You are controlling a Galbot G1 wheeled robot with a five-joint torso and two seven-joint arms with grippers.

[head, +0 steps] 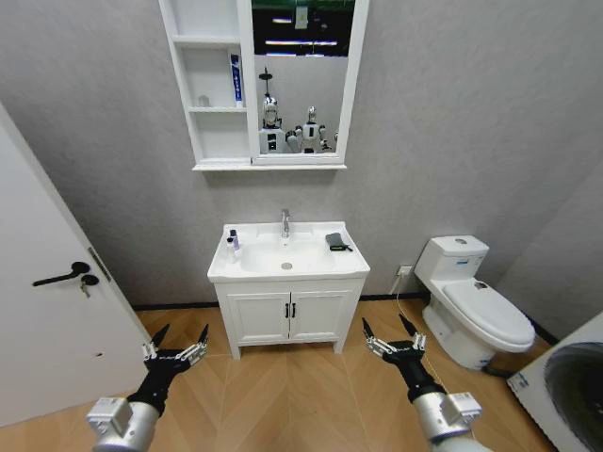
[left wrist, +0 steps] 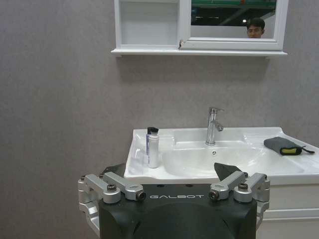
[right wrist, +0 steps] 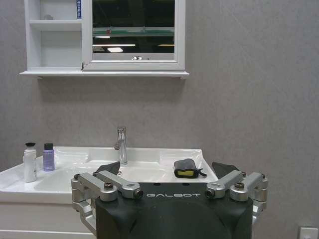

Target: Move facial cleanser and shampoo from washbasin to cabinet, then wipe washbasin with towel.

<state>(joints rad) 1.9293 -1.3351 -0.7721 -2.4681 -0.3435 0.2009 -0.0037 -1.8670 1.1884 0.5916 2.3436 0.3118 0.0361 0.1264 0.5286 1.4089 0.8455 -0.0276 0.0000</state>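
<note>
I am going to lift the white bottle [left wrist: 153,149], and the purple bottle [left wrist: 148,139] stands separately behind it, so the purple bottle should stay upright on the washbasin's rim.
The white washbasin [head: 311,267] stands against the far wall, with a chrome tap [head: 285,222] at its back. On its left rim stand a white bottle with a black cap [right wrist: 30,162] and a small purple bottle [right wrist: 48,157]; I cannot tell which is the facial cleanser and which the shampoo. The dark towel [head: 336,242] lies folded on the right rim. The cabinet [head: 215,108] hangs above, joined to a mirror. My left gripper [head: 182,332] and right gripper [head: 386,325] are both open and held low, well short of the basin.
A white two-door cupboard [head: 287,315] carries the basin. A door [head: 47,311] with a black handle stands close on the left. A toilet [head: 471,301] is to the right, and a washing machine [head: 570,395] at the near right. A blue tube [head: 236,77] stands on a cabinet shelf.
</note>
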